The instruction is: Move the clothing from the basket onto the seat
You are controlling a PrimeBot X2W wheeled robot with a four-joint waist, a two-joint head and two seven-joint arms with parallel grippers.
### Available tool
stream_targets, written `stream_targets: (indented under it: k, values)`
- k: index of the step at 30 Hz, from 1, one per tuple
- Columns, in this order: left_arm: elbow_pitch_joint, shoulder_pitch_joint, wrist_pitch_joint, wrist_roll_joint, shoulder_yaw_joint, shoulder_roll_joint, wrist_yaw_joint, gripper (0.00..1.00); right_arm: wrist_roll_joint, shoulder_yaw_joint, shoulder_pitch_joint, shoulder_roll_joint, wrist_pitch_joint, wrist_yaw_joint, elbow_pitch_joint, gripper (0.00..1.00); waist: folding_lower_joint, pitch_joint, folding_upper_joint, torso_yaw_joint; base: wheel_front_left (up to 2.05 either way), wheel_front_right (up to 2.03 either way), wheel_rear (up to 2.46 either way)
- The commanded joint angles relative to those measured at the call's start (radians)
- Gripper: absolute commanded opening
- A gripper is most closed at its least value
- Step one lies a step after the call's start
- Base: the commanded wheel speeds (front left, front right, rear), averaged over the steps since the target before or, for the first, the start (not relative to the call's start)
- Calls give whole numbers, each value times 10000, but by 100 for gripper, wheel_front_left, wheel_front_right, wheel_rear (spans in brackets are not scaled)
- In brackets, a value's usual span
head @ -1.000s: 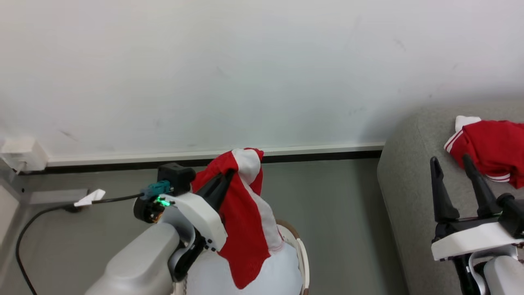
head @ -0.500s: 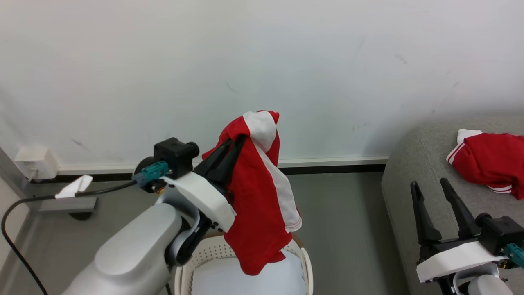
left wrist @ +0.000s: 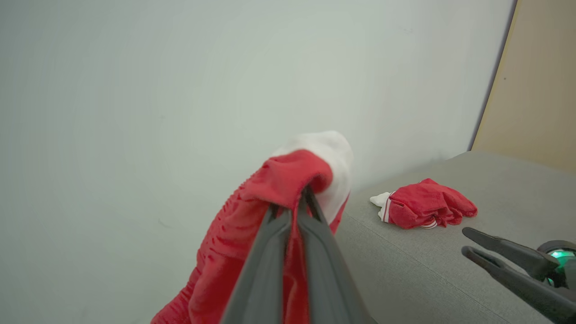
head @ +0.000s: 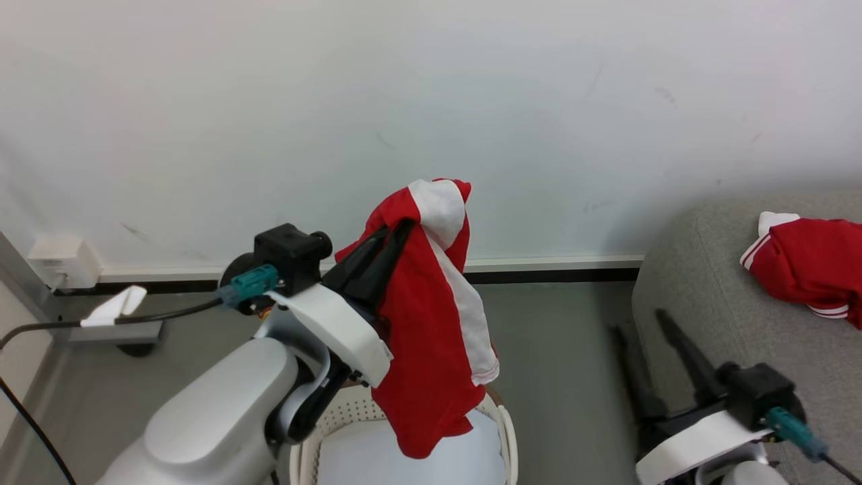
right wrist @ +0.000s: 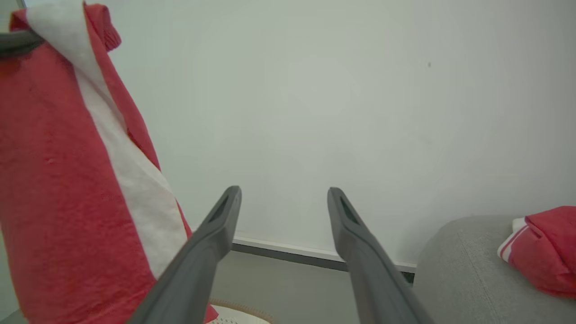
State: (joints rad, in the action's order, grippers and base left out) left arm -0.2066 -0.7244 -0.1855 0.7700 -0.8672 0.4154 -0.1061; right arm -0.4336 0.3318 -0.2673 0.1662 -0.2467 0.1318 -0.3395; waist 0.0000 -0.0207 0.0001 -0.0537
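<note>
The white panel's tip (head: pixel 485 372) is hanging loose above the red lower end. The white panel will swing up and the red end will sag when I lift.
My left gripper (head: pixel 399 232) is shut on the top of the red clothing (head: pixel 424 337) with white panels, which hangs free above the cream basket (head: pixel 504 431). In the left wrist view the fingers (left wrist: pixel 310 243) pinch a red fold of the clothing (left wrist: pixel 279 180). The grey seat (head: pixel 707 289) stands to the right, and a second red garment (head: pixel 808 263) lies on it. My right gripper (head: pixel 638 320) is open and blurred beside the seat's left edge. In the right wrist view the right gripper (right wrist: pixel 283 191) holds nothing, with the clothing (right wrist: pixel 54 202) at the left.
A pale bluish-white sheet (head: pixel 411 465) lies in the basket. A white wall (head: pixel 431 101) with a dark baseboard runs close behind. A black cable (head: pixel 168 315) and a wall box (head: pixel 64 264) are at the left. Grey floor (head: pixel 559 350) separates basket and seat.
The head view has shifted upward. The clothing now hangs higher, its lower end lifted out of the basket. My open right gripper has dropped down and left, off the seat.
</note>
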Motion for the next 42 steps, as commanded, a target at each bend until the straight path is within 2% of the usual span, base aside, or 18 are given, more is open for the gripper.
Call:
stream_targets:
  k: [1,16,23,28,33,37,42]
  values:
    - [45,100,2,78,7,-5,30,0,-89,209,-130,88,16,-22,20,100,0,9,-1,10,0,0,0]
    - [-266,-352,131,-2,-624,-714,647,0,-1187,4133,-2139,1041,532,-23,-1158,100,0,0,-1,813,0,0,0]
    - [-313,-506,227,8,-1014,-1125,1062,0,-2714,5787,-3108,1513,800,-23,-1879,100,0,-101,-1,1468,0,0,0]
    - [-352,-657,309,6,-1277,-1368,1363,0,-3898,7243,-3802,2102,1044,-23,-1764,100,0,-130,-1,1959,0,0,0]
    - [-354,-724,364,-36,-1448,-1529,1476,0,-5063,8808,-4539,2517,1155,-23,-1293,100,0,-129,-1,2252,0,0,0]
    - [-326,-742,384,-43,-1549,-1592,1534,0,-5716,9393,-4931,2619,1246,-23,-962,100,0,-123,-1,2390,0,0,0]
    - [-227,-783,415,-60,-1649,-1643,1579,0,-5878,9503,-5012,2383,1285,-23,-970,100,0,-146,-1,2535,0,0,0]
